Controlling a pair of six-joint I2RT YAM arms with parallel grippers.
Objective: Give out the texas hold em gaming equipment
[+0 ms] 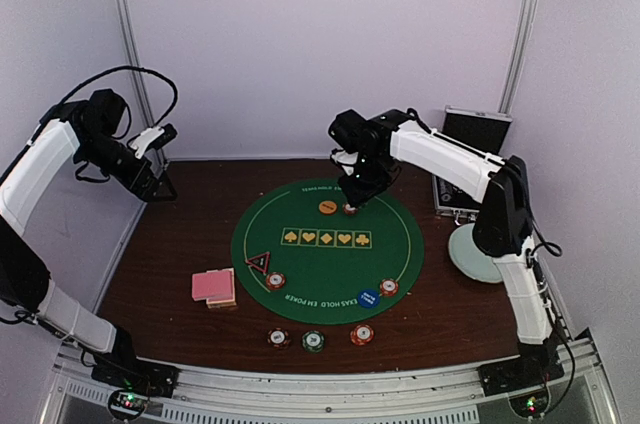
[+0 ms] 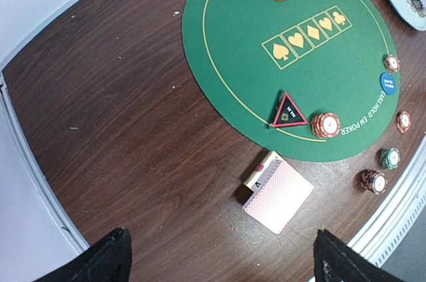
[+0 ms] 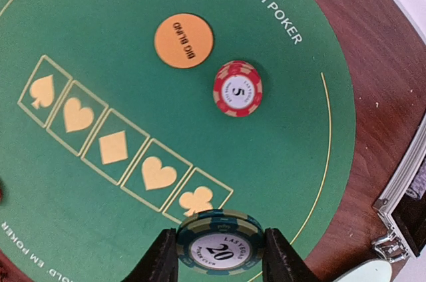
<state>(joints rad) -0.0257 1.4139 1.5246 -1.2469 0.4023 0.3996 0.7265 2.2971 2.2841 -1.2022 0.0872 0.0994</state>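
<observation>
I should keep lowering the green chip (image 3: 220, 250) with my right gripper, because it faces open felt (image 3: 269, 141) beside the red chip. I will let go there once the green chip touches the felt.
My right gripper (image 1: 352, 200) hangs over the far side of the round green mat (image 1: 300, 259), shut on a green poker chip marked 20 (image 3: 219, 249). Below it on the mat, a red chip marked 5 (image 3: 237, 88) lies next to an orange big blind disc (image 3: 184, 40). A pink-backed deck of playing cards (image 2: 278, 193) rests on the wooden table left of the mat. A red chip stack (image 2: 325, 124), a blue disc (image 1: 368, 297) and a red chip (image 1: 388, 287) sit at the mat's near edge. My left gripper (image 2: 223, 262) is open, high at the far left, empty.
Three stacks of chips (image 1: 313, 341) stand on the wood in front of the mat. A black-and-red triangle marker (image 2: 288, 112) sits by the red stack. A black-and-silver case (image 1: 470, 159) and a pale plate (image 1: 475, 254) stand to the right of the mat.
</observation>
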